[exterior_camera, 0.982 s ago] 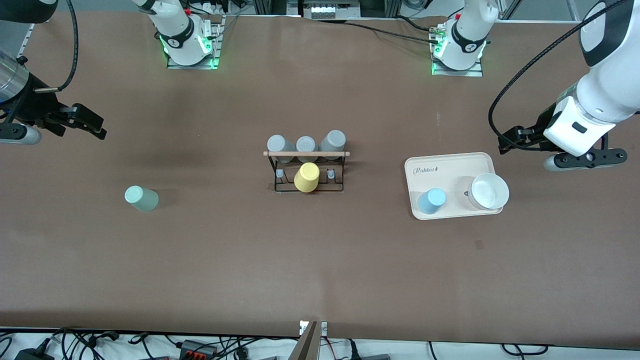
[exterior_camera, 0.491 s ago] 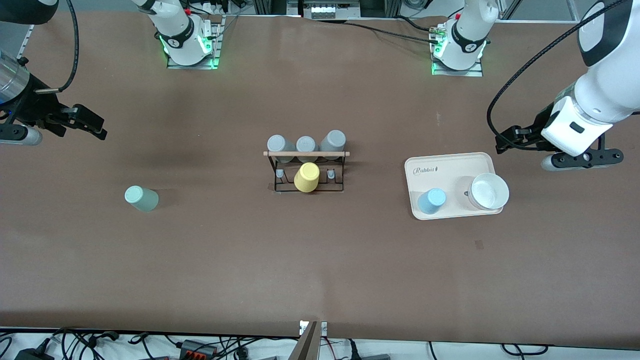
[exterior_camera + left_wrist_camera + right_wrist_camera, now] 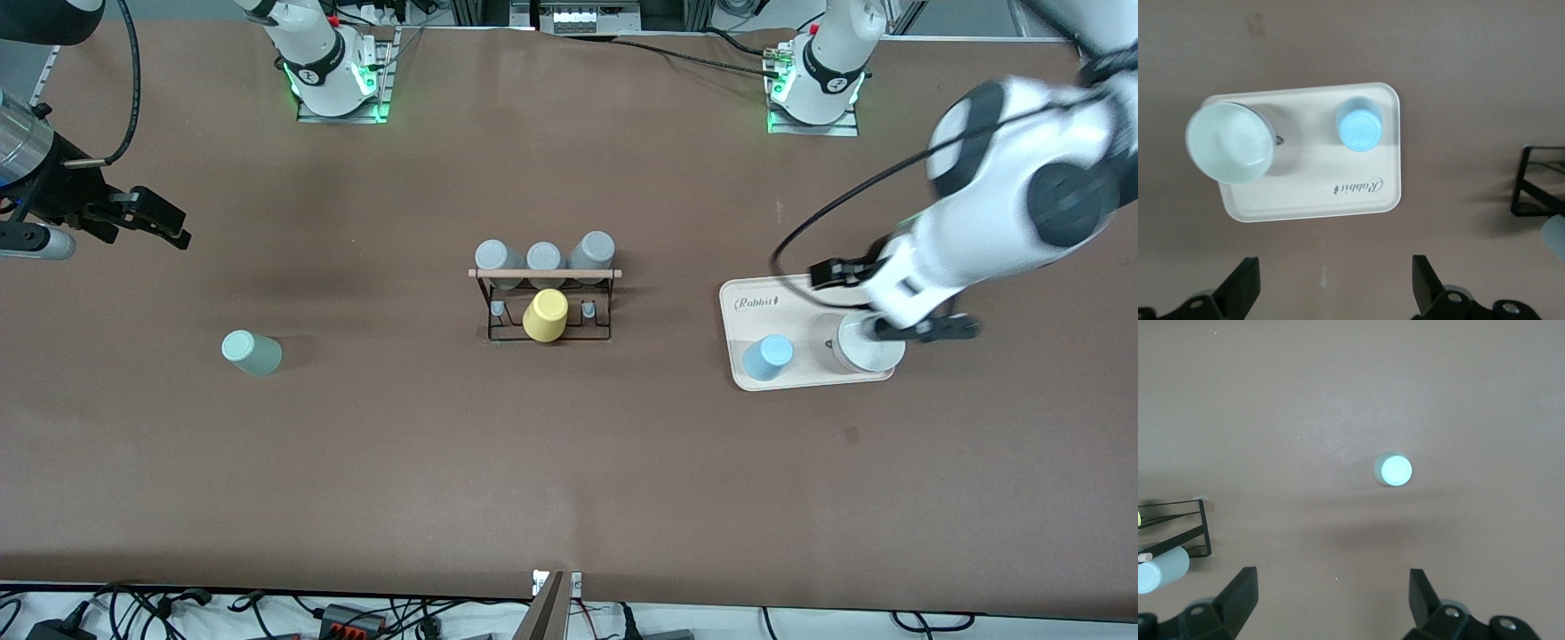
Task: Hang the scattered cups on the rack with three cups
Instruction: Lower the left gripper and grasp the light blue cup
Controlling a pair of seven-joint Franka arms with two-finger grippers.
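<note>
My left gripper should keep going down and close around the cup's sides (image 3: 768, 358), as a wide gap lies between the light blue cup and the white bowl.
The light blue cup (image 3: 768, 357) stands upside down on a cream tray (image 3: 800, 298); the left wrist view shows the cup (image 3: 1359, 127) too. The mint green cup (image 3: 251, 352) stands alone on the table toward the right arm's end, and shows in the right wrist view (image 3: 1393, 469). The black wire rack (image 3: 544, 307) with its wooden rod (image 3: 544, 273) stands mid-table and holds three grey tumblers and a yellow one (image 3: 546, 316). My left gripper (image 3: 822, 274) (image 3: 1335, 287) is open and empty over the tray's edge. My right gripper (image 3: 167, 224) (image 3: 1331, 600) is open and empty, high over bare table.
A white bowl (image 3: 867, 351) (image 3: 1230, 142) sits on the tray (image 3: 1305, 193) beside the blue cup, partly covered by my left arm in the front view. A corner of the rack shows in both wrist views (image 3: 1538, 183) (image 3: 1178, 530). Cables lie along the table's near edge.
My left arm has swung in from the table's end toward the tray and now covers part of the bowl. My right arm has barely moved. The cups have not moved.
</note>
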